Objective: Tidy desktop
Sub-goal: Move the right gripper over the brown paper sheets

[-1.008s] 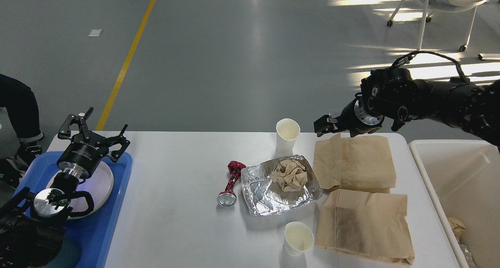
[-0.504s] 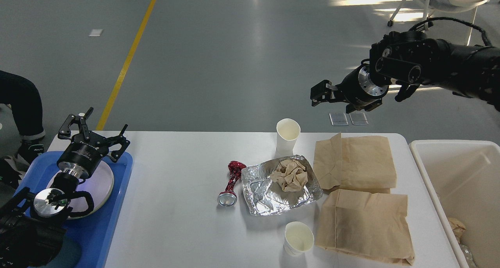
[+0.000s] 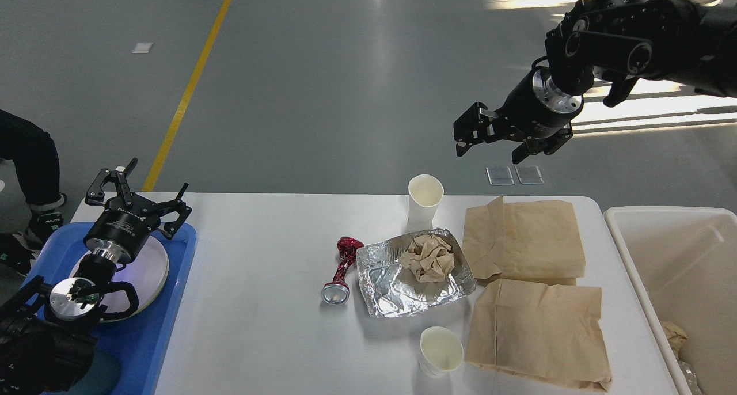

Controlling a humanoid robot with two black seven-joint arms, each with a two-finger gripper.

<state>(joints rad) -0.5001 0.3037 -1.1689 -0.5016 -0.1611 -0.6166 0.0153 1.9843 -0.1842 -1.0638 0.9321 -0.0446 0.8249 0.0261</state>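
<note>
My gripper will lift the brown paper bag [image 3: 540,239], and the bag should then buckle and let its ends droop, because it lies thin and flat with a creased flap [image 3: 485,239].
The white desktop [image 3: 265,257] holds a crushed red can [image 3: 341,271], a foil tray [image 3: 403,294] with crumpled brown paper [image 3: 429,257] in it, two white paper cups [image 3: 425,194] [image 3: 440,352], and two flat brown paper bags [image 3: 530,239] [image 3: 541,331]. My right gripper [image 3: 465,131] hangs high above the far edge of the desktop, up and to the right of the far cup. It is open and empty. My left gripper [image 3: 141,192] is open and empty above the plate on the blue tray at the left.
A blue tray [image 3: 144,337] with a white plate [image 3: 154,265] sits at the left edge. A white bin [image 3: 679,257] stands off the right edge with some rubbish inside. A person's leg [image 3: 29,164] is at the far left.
My right gripper has risen from the far edge of the upper paper bag to well above the table, holding nothing. The left arm and the objects have not moved.
</note>
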